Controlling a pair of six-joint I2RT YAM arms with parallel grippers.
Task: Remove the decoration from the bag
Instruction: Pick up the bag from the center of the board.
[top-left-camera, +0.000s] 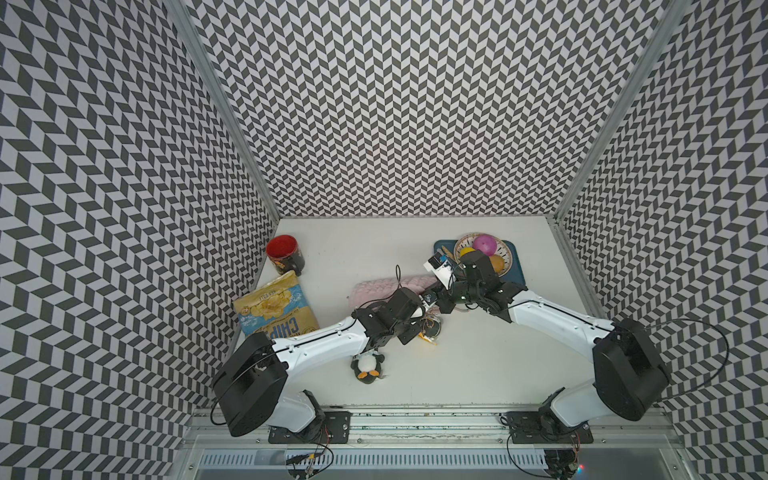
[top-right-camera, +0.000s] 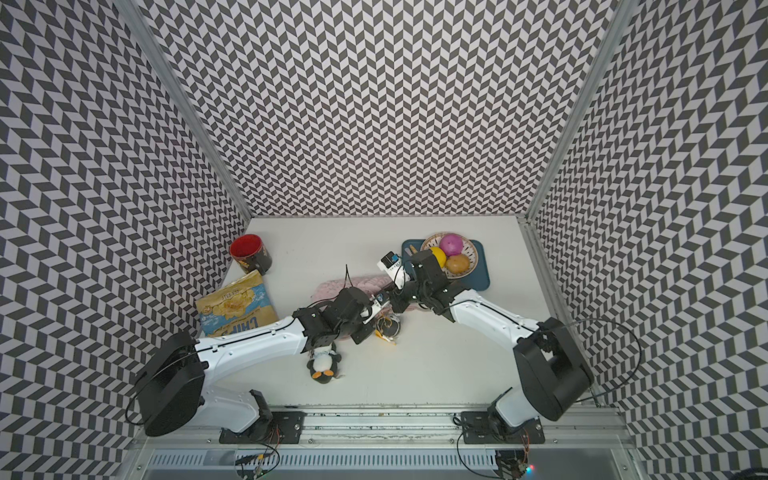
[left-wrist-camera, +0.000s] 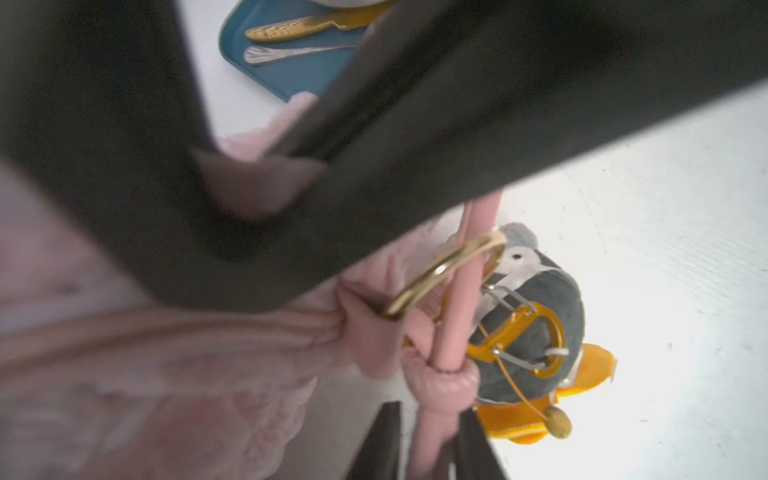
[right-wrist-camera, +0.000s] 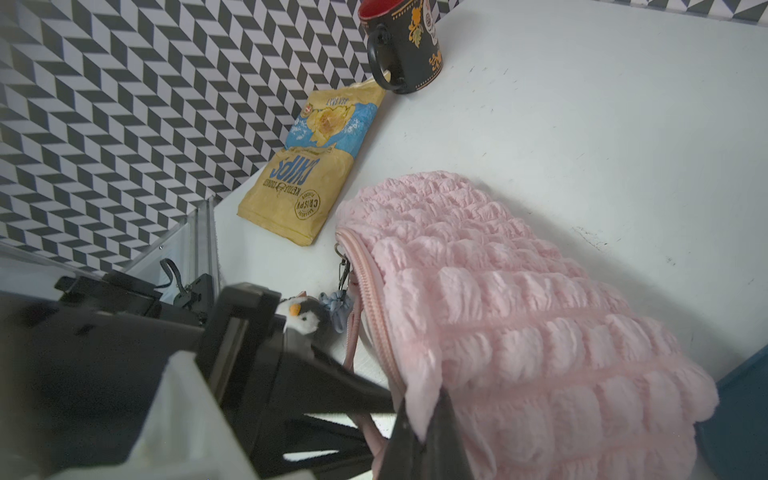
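Observation:
My right gripper needs to open and grab the orange carabiner (left-wrist-camera: 513, 333), because it is pinching the bag's edge (right-wrist-camera: 421, 385) while my left gripper holds the cord strap.
The pale-pink quilted bag (top-left-camera: 374, 289) (right-wrist-camera: 519, 311) lies mid-table, partly under both wrists. The decoration (left-wrist-camera: 536, 299), a grey plush with orange feet on an orange carabiner (left-wrist-camera: 515, 336), lies by the bag's gold ring (left-wrist-camera: 444, 270) and shows in both top views (top-left-camera: 430, 330) (top-right-camera: 388, 328). I cannot tell whether the carabiner is clipped to the ring. My left gripper (left-wrist-camera: 430, 409) (top-left-camera: 428, 309) is shut on the bag's pink cord strap (left-wrist-camera: 461, 316), just under its knot. My right gripper (right-wrist-camera: 419, 440) (top-left-camera: 440, 301) is shut on a fold of the bag's edge beside the zip.
A chips packet (top-left-camera: 274, 309) and a black-and-red mug (top-left-camera: 284, 253) stand by the left wall. A blue tray (top-left-camera: 518, 272) at the back right holds a fruit bowl (top-left-camera: 484, 249) and cutlery (left-wrist-camera: 299, 27). A plush penguin (top-left-camera: 368, 365) lies under my left forearm.

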